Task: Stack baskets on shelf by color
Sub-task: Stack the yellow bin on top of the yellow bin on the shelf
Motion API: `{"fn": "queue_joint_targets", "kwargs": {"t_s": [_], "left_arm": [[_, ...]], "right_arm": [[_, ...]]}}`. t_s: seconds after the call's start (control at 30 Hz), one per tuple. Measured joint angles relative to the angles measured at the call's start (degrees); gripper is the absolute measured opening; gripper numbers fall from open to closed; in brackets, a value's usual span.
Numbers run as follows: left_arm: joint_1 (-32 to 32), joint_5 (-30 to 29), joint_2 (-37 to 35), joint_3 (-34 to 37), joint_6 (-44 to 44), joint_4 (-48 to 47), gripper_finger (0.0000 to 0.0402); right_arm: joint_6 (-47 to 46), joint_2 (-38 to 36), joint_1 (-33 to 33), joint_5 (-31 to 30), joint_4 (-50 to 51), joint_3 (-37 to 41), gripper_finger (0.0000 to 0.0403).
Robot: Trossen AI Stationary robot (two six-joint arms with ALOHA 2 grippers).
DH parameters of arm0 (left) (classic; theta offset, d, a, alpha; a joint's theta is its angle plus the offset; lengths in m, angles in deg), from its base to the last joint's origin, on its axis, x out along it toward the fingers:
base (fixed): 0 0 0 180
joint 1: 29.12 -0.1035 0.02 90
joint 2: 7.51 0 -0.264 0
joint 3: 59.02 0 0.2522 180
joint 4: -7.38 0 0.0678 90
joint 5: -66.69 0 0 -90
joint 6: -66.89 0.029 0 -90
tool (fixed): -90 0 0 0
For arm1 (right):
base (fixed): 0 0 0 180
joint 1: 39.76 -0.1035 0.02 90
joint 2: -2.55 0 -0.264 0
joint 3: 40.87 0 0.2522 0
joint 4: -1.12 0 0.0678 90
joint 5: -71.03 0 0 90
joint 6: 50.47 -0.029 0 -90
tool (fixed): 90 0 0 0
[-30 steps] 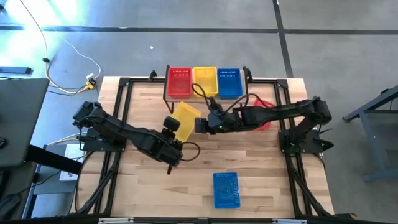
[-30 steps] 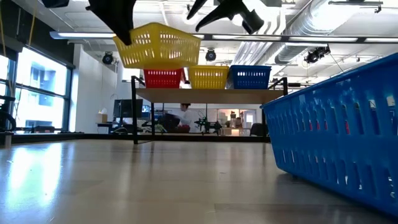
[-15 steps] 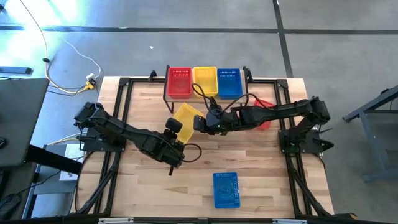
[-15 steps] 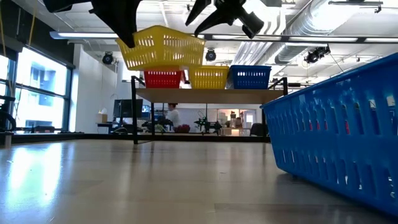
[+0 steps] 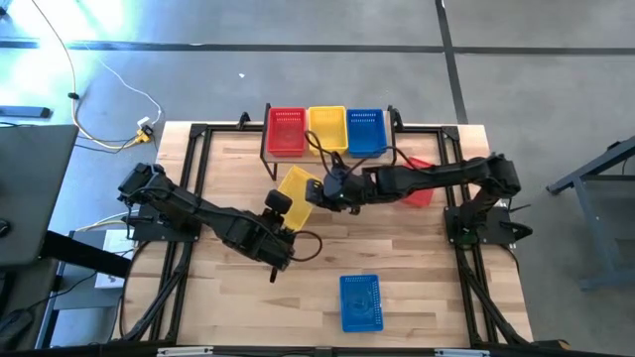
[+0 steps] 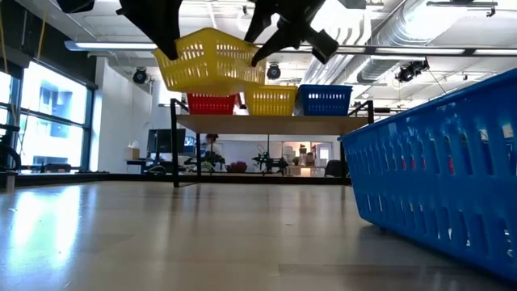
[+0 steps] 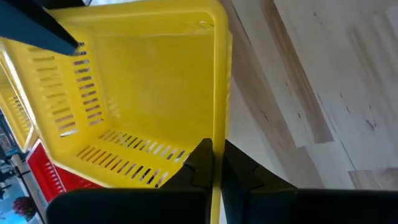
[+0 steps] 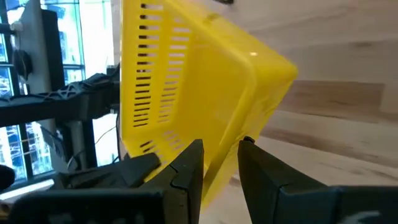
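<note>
My left gripper is holding the yellow basket (image 5: 297, 192), which hangs crooked. My right gripper should close on its rim (image 8: 230, 138) and take the basket over.
A yellow mesh basket (image 5: 297, 185) hangs tilted in the air over the table's middle, in front of the shelf (image 5: 327, 154). My left gripper (image 5: 284, 206) is shut on its near wall. My right gripper (image 5: 319, 191) is open at the basket's right side. In the right wrist view its fingers (image 8: 188, 163) stand on either side of the basket's rim (image 8: 245, 118). Whether they touch it, I cannot tell. On the shelf stand a red basket (image 5: 287, 130), a yellow one (image 5: 327, 127) and a blue one (image 5: 365, 131). My left gripper (image 7: 216, 149) holds the yellow basket by the top edge of one wall (image 7: 218, 127), one finger inside the basket and one outside. The fingers come from the table's near left side. The basket is lifted clear (image 6: 210, 61) and tilted, with its open side up.
Another blue basket (image 5: 360, 302) lies on the table near the front edge and fills the right of the low view (image 6: 436, 186). A red basket (image 5: 418, 185) lies on the table under my right arm. Black frame rails run along the table's left and right sides.
My right gripper has moved toward the table's left, up to the yellow basket, and its open fingers now stand around the basket's right rim. The basket stays lifted in my left gripper, nearly where it was.
</note>
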Motion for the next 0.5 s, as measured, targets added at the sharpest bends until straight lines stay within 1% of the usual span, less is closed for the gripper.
{"fn": "queue_joint_targets", "kwargs": {"t_s": [0.13,0.23,0.3,0.4,0.43,0.5], "left_arm": [[0.0,0.4,0.0,0.0,0.0,0.6,0.0001],[0.0,0.7,0.0,0.0,0.0,0.7,0.0001],[0.0,0.9,0.0,0.0,0.0,0.7,0.0002],[-0.1,1.6,0.0,0.0,0.0,1.0,0.001],[-0.2,2.0,0.0,0.0,0.0,1.4,0.0014],[-0.4,2.3,0.0,0.0,0.0,2.2,0.0022]], "right_arm": [[0.0,1.1,0.6,2.6,-0.7,0.0,0.0083],[0.0,1.5,0.6,3.2,-0.8,0.0,0.0076],[0.2,1.6,0.6,3.7,-0.6,0.0,0.0059],[2.6,1.6,0.6,3.7,-0.7,0.0,0.0017],[3.7,1.6,0.6,3.5,-1.1,0.0,0.0009],[4.6,1.7,0.7,3.3,-1.7,0.0,0.0009]]}}
